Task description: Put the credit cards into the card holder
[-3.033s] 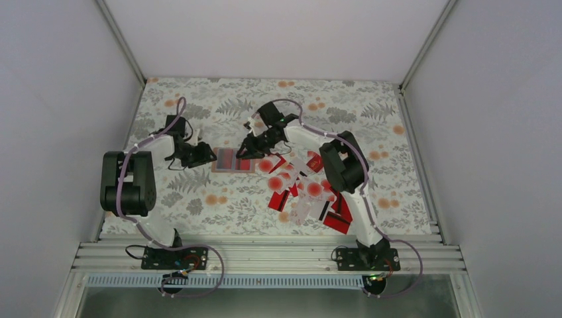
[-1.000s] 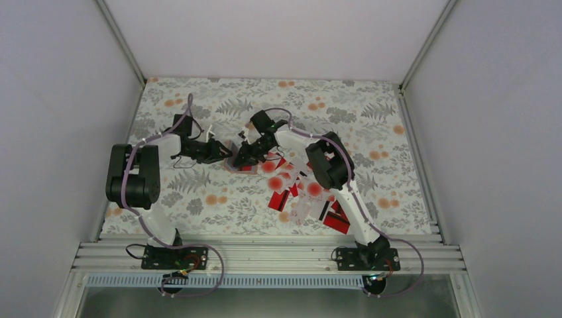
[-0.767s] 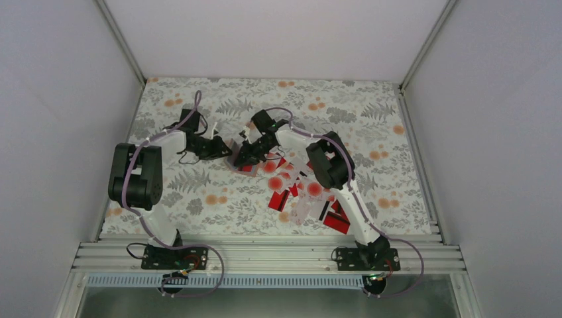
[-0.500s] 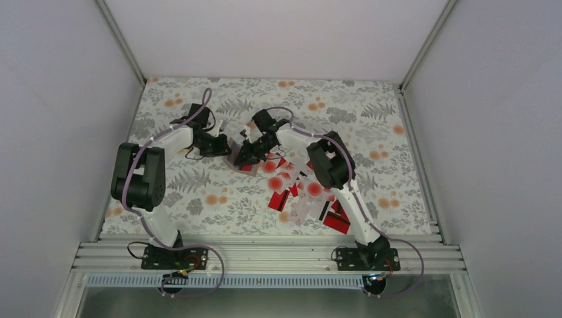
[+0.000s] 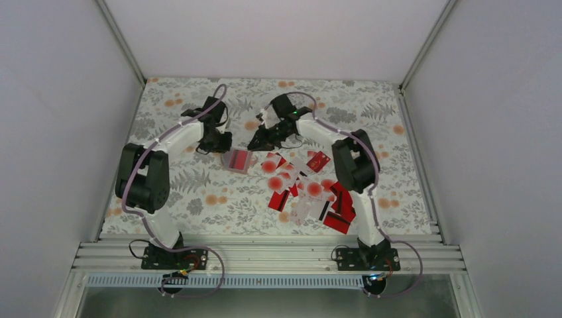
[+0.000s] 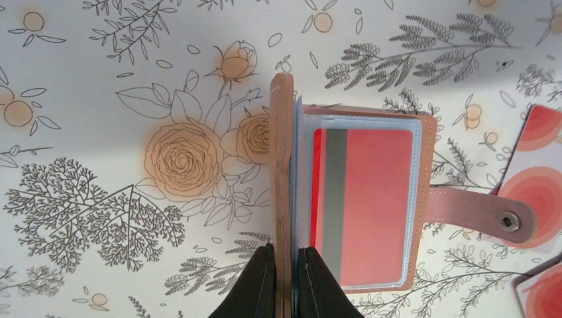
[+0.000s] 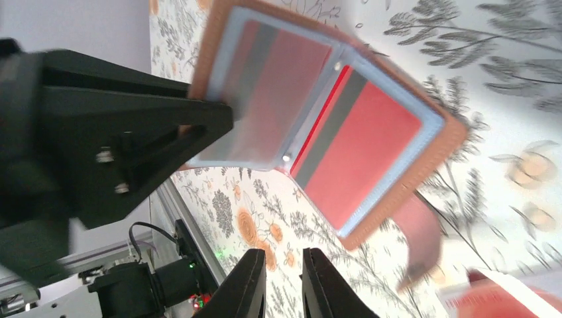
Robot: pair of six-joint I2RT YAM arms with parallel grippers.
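Observation:
The upright cover (image 6: 297, 199) has one finger of my left gripper inside it, so I should open the gripper, move back and push the cover's outer side (image 6: 274, 179) down flat.
The tan card holder (image 5: 237, 159) lies open on the flowered table, left of the card pile. My left gripper (image 5: 222, 142) is shut on its upright cover (image 6: 281, 132), fingertips on either side of the edge (image 6: 283, 252). A red card with a dark stripe (image 6: 371, 199) sits in the clear pocket. My right gripper (image 5: 258, 142) hovers just right of the holder, jaws a narrow gap apart and empty (image 7: 283, 281). In the right wrist view the holder (image 7: 452, 142) shows two striped red cards (image 7: 361, 165) in its sleeves. Loose red and white credit cards (image 5: 301, 185) lie spread right of the holder.
The holder's strap with a snap (image 6: 484, 212) sticks out to the right. White cards with a red blot (image 6: 538, 182) lie close beside it. A lone red card (image 5: 319, 159) lies under the right forearm. Metal rails (image 5: 265, 255) run along the near edge.
My right gripper has pulled back from the holder, up and to the right. My left gripper has swung farther back and right, still on the cover. The holder now shows uncovered.

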